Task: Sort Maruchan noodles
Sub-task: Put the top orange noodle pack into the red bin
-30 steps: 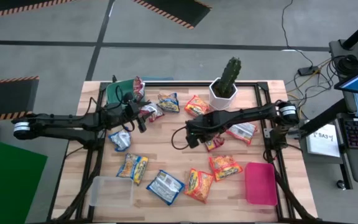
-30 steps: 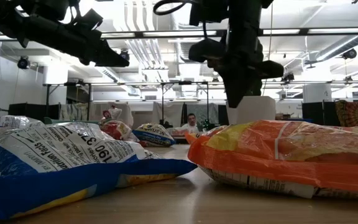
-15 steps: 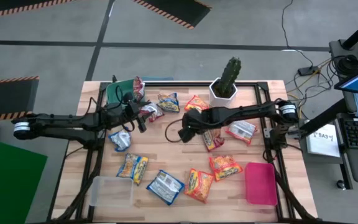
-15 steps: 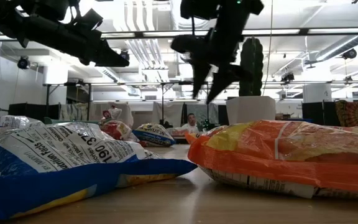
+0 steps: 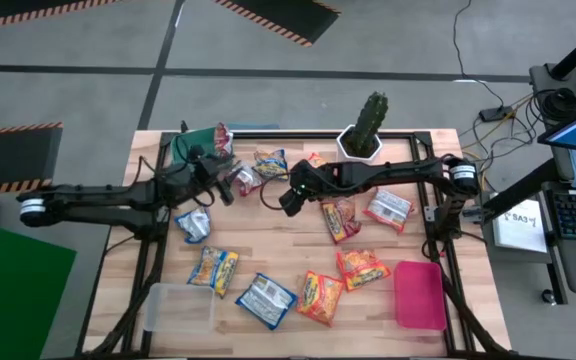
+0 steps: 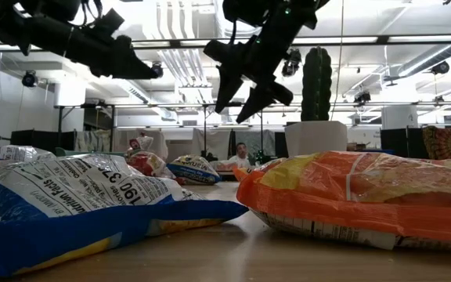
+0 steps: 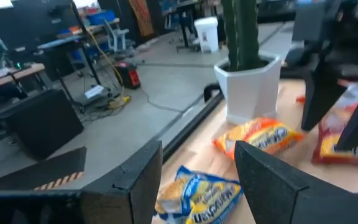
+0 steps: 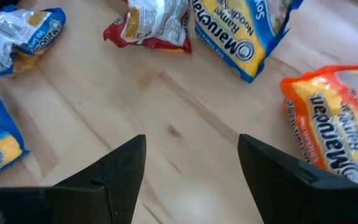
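Observation:
The fingers of my right gripper are pointing at empty wood (image 8: 188, 158). Next, I swing back over the orange packet (image 8: 337, 124) next to the cactus pot and pinch it for the pink tray.
Several Maruchan noodle packets lie flat across the wooden table: a red-silver one (image 5: 338, 220), orange ones (image 5: 361, 268) (image 5: 320, 297) and blue-yellow ones (image 5: 265, 300) (image 5: 213, 270). My right gripper (image 5: 284, 200) hangs open above bare wood left of the red-silver packet, slanting down, with nothing between its fingers (image 8: 191, 143). My left gripper (image 5: 230, 188) is open and about level above the far-left packets, also empty (image 7: 197, 149). Ahead of it lie a blue-yellow packet (image 7: 201, 193) and an orange packet (image 7: 260, 135).
A cactus in a white pot (image 5: 366, 130) stands at the far edge. A green tray (image 5: 190, 148) sits at the far left, a clear tray (image 5: 178, 305) at the near left, a pink tray (image 5: 418, 295) at the near right. Bare wood shows mid-table (image 5: 268, 240).
My right gripper has opened, swung toward the table's left and far edge, and tipped up from pointing straight down to a slant. The red-silver packet that its arm half covered now lies in plain view on the table.

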Tool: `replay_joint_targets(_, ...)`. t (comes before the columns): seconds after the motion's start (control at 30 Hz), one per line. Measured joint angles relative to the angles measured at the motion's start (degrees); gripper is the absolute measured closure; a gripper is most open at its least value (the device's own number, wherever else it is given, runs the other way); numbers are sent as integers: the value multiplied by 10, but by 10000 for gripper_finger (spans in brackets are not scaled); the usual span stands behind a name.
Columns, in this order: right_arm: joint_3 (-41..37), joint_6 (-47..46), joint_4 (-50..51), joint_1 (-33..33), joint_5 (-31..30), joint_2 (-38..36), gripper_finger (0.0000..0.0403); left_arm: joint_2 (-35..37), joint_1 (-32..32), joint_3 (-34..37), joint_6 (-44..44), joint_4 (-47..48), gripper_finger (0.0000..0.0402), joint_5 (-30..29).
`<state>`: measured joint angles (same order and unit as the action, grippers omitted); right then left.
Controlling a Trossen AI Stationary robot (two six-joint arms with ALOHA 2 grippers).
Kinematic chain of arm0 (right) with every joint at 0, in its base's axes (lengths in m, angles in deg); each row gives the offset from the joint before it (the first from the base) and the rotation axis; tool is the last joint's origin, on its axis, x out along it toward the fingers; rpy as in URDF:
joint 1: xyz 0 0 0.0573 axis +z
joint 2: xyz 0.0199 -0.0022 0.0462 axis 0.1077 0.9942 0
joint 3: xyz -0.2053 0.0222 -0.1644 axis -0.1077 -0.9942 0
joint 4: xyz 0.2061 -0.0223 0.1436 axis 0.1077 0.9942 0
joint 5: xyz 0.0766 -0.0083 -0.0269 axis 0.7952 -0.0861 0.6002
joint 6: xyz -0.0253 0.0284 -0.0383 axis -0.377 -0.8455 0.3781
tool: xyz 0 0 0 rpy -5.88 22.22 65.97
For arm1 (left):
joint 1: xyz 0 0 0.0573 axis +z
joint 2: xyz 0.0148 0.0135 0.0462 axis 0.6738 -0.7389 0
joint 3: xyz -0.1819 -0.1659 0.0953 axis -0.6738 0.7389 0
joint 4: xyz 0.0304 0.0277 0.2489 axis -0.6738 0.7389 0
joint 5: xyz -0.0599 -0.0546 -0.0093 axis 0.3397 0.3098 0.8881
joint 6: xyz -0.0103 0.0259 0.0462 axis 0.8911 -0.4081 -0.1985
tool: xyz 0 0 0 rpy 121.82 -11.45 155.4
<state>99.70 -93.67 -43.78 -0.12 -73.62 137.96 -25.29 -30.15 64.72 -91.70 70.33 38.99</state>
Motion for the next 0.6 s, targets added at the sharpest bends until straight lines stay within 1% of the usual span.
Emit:
replay_joint_targets(0.17,0,3,-46,4,-1,2,172,40,0,1,0,0,216,5)
replay_joint_targets(0.3,0,27,-99,11,1,9,172,57,0,3,-2,0,216,5)
replay_joint_targets(0.53,0,49,-92,10,4,10,172,65,0,4,-6,0,216,7)
replay_joint_targets(0.6,3,42,-95,11,21,10,172,64,0,4,-11,0,216,7)
